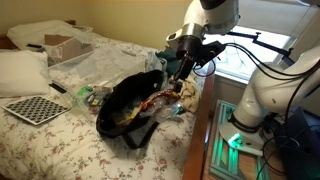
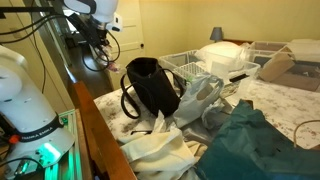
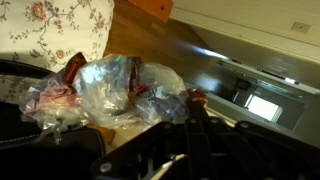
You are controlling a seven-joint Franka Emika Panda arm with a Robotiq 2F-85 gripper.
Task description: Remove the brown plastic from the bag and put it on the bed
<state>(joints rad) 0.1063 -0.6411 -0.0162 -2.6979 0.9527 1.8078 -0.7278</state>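
The brown plastic (image 1: 162, 103) is hanging clear of the black bag's opening. I should keep carrying it in my gripper toward the open flowered bed (image 1: 162, 148) and let it go there.
The black bag (image 1: 125, 110) lies open on the flowered bed (image 1: 60, 140), near its edge, and shows in both exterior views (image 2: 150, 88). My gripper (image 1: 181, 68) hangs beside the bag, on the side nearest the robot. In the wrist view the fingers (image 3: 192, 108) are closed together, with the brown plastic (image 3: 193, 97) pinched at their tips. Beyond them the brown plastic, a clear bundle (image 3: 110, 90) with reddish scraps, hangs from my gripper, outside the bag (image 3: 30, 150). The bed cover (image 3: 50, 25) shows at the top left.
A checkerboard (image 1: 35, 108), a cardboard box (image 1: 65, 47), a clear plastic bin and a pillow (image 1: 20, 70) lie on the bed. Clear plastic bins (image 2: 190, 65), white cloth (image 2: 160, 150) and green cloth (image 2: 255, 145) lie near the bag. A wooden rail (image 2: 95, 130) edges the bed.
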